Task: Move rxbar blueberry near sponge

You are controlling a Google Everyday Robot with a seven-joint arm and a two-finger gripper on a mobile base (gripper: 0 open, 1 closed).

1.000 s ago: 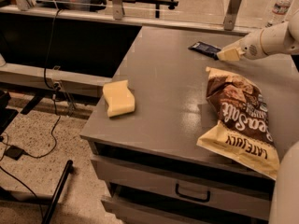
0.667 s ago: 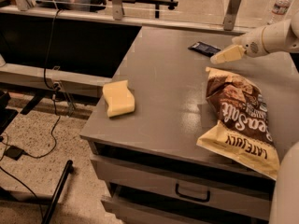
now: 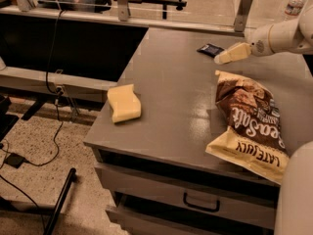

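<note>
The rxbar blueberry [image 3: 208, 49] is clear of the chip bag next to my fingers, so my gripper keeps going toward its near end [image 3: 214, 54] until my fingers close on it.
The rxbar blueberry [image 3: 211, 49] is a small flat dark navy wrapper lying on the far part of the grey table [image 3: 181, 106]. The sponge [image 3: 123, 103] is a pale yellow foam block near the table's left front edge. My gripper [image 3: 226, 56], with cream fingers on a white arm coming in from the right, hovers just right of the bar, its tip close to the bar's near right corner. The bar lies on the table, not held.
A large brown and cream chip bag [image 3: 252, 123] lies on the right front of the table. A drawer with a handle [image 3: 201, 203] sits below the table front. Cables [image 3: 34, 146] run over the floor at left. A water bottle [image 3: 295, 4] stands far right.
My gripper has moved a little left and up, toward the bar. The bar, sponge and chip bag have not moved.
</note>
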